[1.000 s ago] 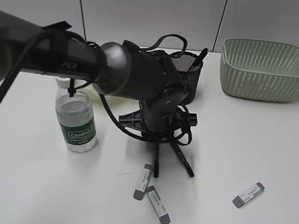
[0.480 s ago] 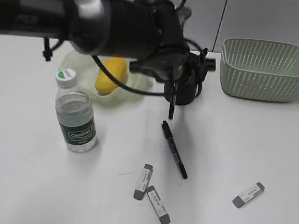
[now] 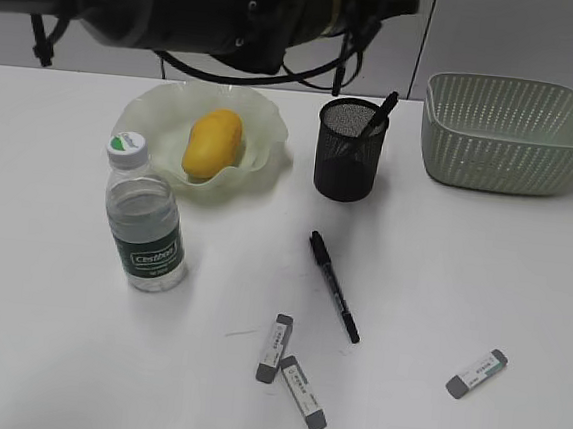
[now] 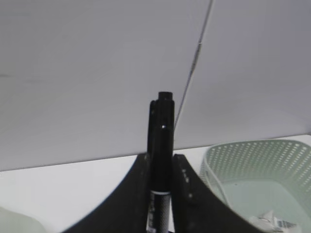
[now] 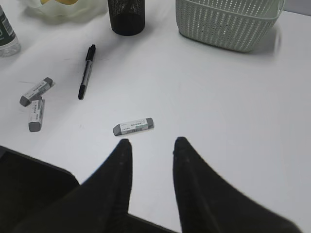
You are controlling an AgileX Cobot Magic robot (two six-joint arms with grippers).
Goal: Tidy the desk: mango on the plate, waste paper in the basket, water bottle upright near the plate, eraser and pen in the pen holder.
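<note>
My left gripper is holding the black pen (image 3: 340, 77) upright over the pen holder's opening (image 3: 348, 115), so I go on lowering it until the pen's tip is inside, then let go.
My left gripper (image 4: 161, 157) is shut on a black pen (image 4: 163, 124) that stands upright between its fingers, high above the desk. The left arm (image 3: 214, 7) crosses the top of the exterior view, above the black mesh pen holder (image 3: 350, 152), which has one pen leaning in it. A second pen (image 3: 333, 285) lies on the desk (image 3: 461, 280). Three erasers (image 3: 275, 347) (image 3: 303, 393) (image 3: 476, 373) lie near the front. The mango (image 3: 212, 144) rests on the plate (image 3: 139, 116). The water bottle (image 3: 144, 217) stands upright beside the plate. My right gripper (image 5: 151, 141) is open, well away from the erasers (image 5: 133, 126).
The woven basket (image 3: 509, 134) stands at the back right, and the waste paper (image 4: 272, 221) lies inside it. A grey panelled wall runs behind the desk. The right wrist view also shows the lying pen (image 5: 86, 72) and two erasers (image 5: 36, 91) at left.
The left arm has risen from the desk surface up and back with a pen in its gripper. One pen stays lying on the desk. The right gripper has not moved.
</note>
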